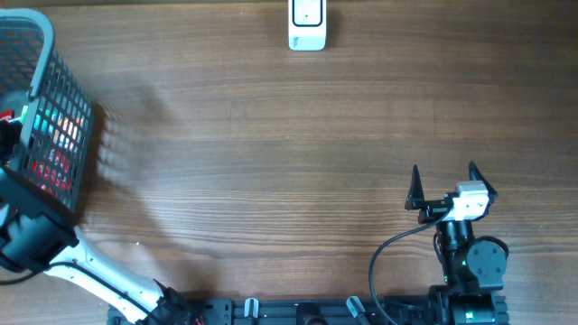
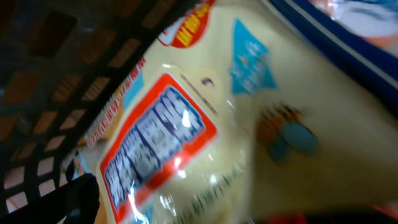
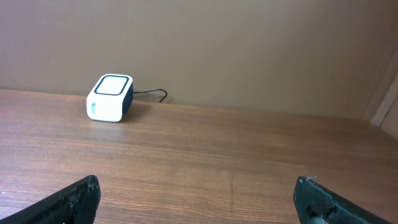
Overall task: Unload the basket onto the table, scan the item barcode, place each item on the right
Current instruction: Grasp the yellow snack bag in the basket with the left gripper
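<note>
The gap (image 2: 76, 160) beside the mesh side has a finger in it, so my left gripper should keep going in until the cream packet (image 2: 163, 140) fills its fingers, then close.
A cream packet (image 2: 205, 124) with an orange-and-blue label fills the blurred left wrist view, very close to the camera. It lies inside the black mesh basket (image 1: 41, 36) at the table's left edge. My left gripper (image 2: 202, 214) reaches into that basket and shows at the left edge of the overhead view. One dark finger (image 2: 78, 199) shows at the far lower left, standing wide, with the packet in front of the jaws. No barcode is readable. The white scanner (image 1: 307, 25) stands at the far middle edge, also seen as the scanner (image 3: 110, 98). My right gripper (image 1: 444, 185) hovers open and empty at the near right.
The basket's mesh wall (image 2: 56, 74) runs along the left of the wrist view. A second package with a dark blue edge (image 2: 348, 37) lies beside the cream one. Red-printed goods (image 1: 54, 135) show through the mesh. The left arm (image 1: 36, 239) stretches from the near edge to the basket.
</note>
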Robot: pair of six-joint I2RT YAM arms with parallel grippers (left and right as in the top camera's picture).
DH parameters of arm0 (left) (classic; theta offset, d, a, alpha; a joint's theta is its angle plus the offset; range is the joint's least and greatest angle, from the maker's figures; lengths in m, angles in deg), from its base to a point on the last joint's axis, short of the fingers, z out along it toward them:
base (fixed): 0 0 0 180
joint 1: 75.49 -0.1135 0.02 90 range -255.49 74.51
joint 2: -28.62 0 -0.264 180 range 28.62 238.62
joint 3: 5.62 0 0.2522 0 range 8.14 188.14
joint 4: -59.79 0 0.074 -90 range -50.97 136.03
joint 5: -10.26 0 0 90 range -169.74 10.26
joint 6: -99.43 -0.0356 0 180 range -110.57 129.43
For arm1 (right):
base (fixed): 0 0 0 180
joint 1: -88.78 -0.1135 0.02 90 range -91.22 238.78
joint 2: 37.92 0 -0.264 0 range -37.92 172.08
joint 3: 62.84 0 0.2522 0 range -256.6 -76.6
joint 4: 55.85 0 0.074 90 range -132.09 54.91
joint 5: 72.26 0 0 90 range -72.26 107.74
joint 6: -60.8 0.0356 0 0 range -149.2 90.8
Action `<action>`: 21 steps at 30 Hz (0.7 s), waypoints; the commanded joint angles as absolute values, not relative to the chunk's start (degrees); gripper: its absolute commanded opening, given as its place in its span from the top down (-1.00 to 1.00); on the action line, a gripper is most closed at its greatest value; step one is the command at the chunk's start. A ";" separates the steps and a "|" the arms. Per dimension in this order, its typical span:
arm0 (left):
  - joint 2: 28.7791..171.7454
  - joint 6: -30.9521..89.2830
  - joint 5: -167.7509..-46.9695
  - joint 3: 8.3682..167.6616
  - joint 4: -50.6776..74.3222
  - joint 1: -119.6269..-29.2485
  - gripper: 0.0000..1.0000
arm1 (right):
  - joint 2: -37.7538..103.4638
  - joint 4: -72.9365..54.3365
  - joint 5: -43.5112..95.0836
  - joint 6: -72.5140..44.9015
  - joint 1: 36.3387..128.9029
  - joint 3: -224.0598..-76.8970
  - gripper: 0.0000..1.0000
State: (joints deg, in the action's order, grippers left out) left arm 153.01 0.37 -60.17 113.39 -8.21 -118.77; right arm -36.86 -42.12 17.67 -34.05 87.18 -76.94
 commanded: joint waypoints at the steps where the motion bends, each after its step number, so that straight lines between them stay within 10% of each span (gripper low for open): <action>1: 155.46 -0.88 -55.91 113.08 -6.48 -119.34 -0.99 | -37.12 -42.42 17.78 -34.64 87.42 -76.90 -0.99; 12: 160.69 -2.19 -55.87 113.08 -5.04 -120.37 -0.91 | -37.12 -42.42 17.78 -34.64 87.42 -76.90 -0.99; 19: 160.75 -2.17 -55.84 113.08 -4.32 -121.53 0.74 | -37.12 -42.42 17.78 -34.64 87.42 -76.90 -1.00; 21: 160.73 -2.17 -55.84 113.08 -4.56 -121.62 0.92 | -37.12 -42.42 17.78 -34.64 87.42 -76.90 -0.99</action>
State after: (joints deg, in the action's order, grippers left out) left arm 158.57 -2.14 -54.40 113.65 -3.82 -120.65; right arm -36.86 -42.12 17.69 -34.05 87.18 -76.96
